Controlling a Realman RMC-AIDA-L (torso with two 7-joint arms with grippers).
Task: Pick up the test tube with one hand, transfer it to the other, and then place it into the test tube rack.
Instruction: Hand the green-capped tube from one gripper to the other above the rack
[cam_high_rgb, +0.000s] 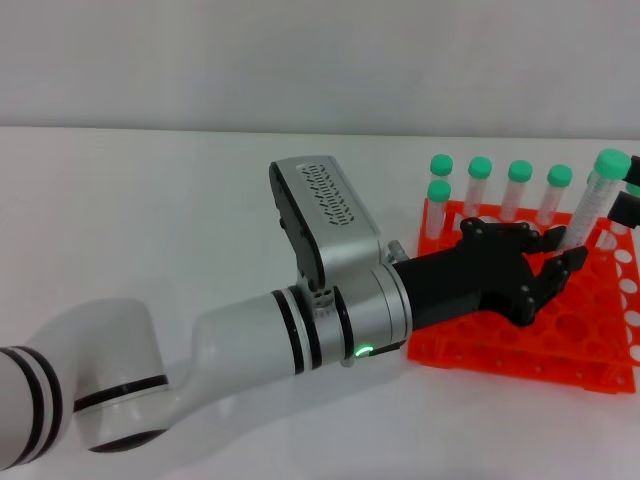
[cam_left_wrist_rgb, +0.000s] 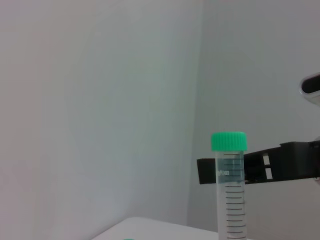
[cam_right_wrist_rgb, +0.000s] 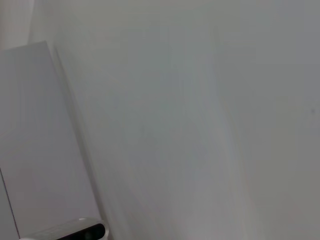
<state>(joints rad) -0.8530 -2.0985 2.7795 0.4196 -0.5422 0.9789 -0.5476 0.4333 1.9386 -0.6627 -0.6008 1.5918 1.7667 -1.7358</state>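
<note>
The test tube's lower part is in my left gripper and has to go into the rack, so next my right gripper grabs the test tube under its green cap.
In the head view my left gripper reaches across over the orange test tube rack. Its black fingers close around the lower part of a clear test tube with a green cap, held tilted above the rack's back right. The same tube stands upright in the left wrist view. My right gripper shows only as black parts at the right edge, close beside the tube's top. One of its fingers shows behind the tube in the left wrist view. The right wrist view shows wall and, at the bottom edge, part of a rounded object with a black face.
Several other green-capped tubes stand in the rack's back rows. The rack sits on a white table, and my left arm stretches across the table's middle. A pale wall stands behind.
</note>
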